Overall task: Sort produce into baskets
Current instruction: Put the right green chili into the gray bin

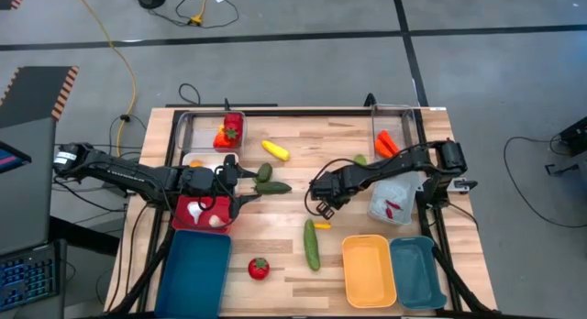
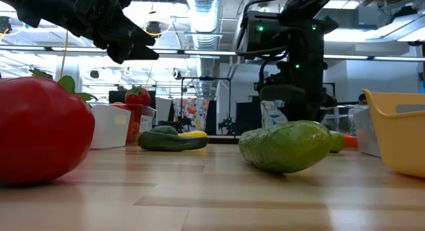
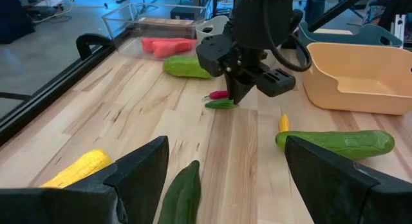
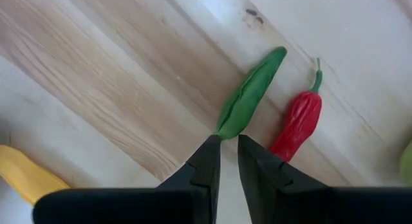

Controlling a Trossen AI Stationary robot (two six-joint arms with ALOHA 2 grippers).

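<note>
The fingers of the robot's right gripper meet only the very end of the green chilli [image 4: 227, 132], so they should open and close further along the green chilli's body [image 4: 243, 107].
My right gripper [image 1: 321, 206] points down at the table's middle, its fingers [image 4: 228, 150] nearly together at the end of a small green chilli [image 4: 252, 94] that lies flat on the wood. A red chilli [image 4: 298, 121] lies beside it, and a yellow chilli [image 4: 26, 176] lies a little way off. My left gripper [image 1: 248, 186] is wide open and empty, hovering left of centre. A dark green cucumber [image 3: 182, 193] lies below and between its fingers, and a yellow squash [image 3: 77, 169] lies nearby. My right gripper does not hold the green chilli yet; its fingertips are just at the stem end. The fingers come from above, pointing down, roughly along the chilli. The chilli lies flat on the table.
A long cucumber [image 1: 312, 244], a tomato [image 1: 259, 269] and a lemon-yellow piece [image 1: 275, 150] lie loose. The pink-red tray [image 1: 183, 223], dark teal tray [image 1: 195, 273], orange-yellow tray [image 1: 369, 269] and teal tray [image 1: 417, 271] stand along the near side. Clear trays [image 1: 197, 122] [image 1: 404, 113] stand at the far side.
</note>
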